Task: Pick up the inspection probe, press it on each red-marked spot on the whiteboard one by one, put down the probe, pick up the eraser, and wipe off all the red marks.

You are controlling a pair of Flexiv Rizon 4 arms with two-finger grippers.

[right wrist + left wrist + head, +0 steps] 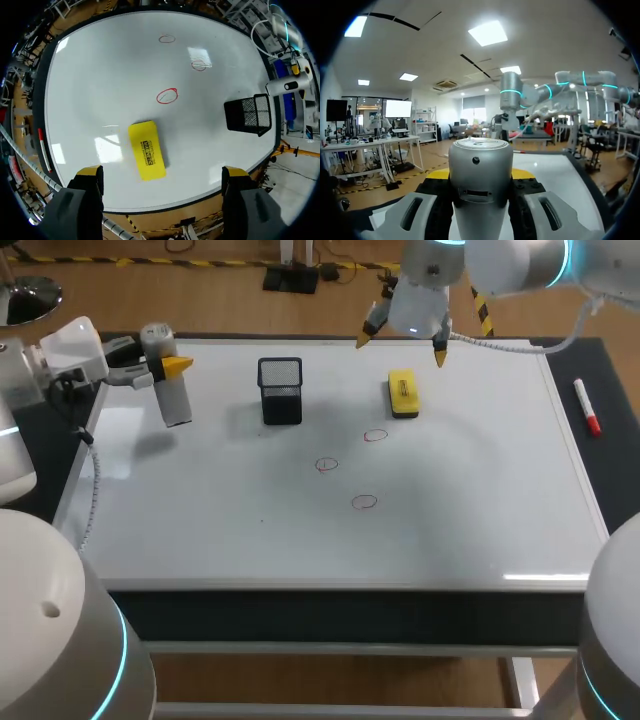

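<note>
A thin line (pixel 167 96) can be seen inside the red circle, so the ring (pixel 158 98) will come off and the line will stay when the robot wipes with the eraser.
The inspection probe (pixel 172 392), a grey-and-white cylinder, hangs upright over the whiteboard's (pixel 200 510) far left corner. My left gripper (pixel 165 366) is shut on the probe (pixel 480 185) near its top. Three red circles (pixel 375 436) (pixel 327 465) (pixel 365 502) are drawn around the board's middle, and the right wrist view shows them (pixel 167 96) too. The yellow eraser (pixel 403 394) lies flat near the far edge. My right gripper (pixel 402 348) hovers open above it, with the eraser (pixel 146 150) just ahead of its spread fingers and apart from them.
A black mesh cup (pixel 280 390) stands on the board between the probe and the eraser. A red marker (pixel 586 407) lies on the dark mat beyond the board's right edge.
</note>
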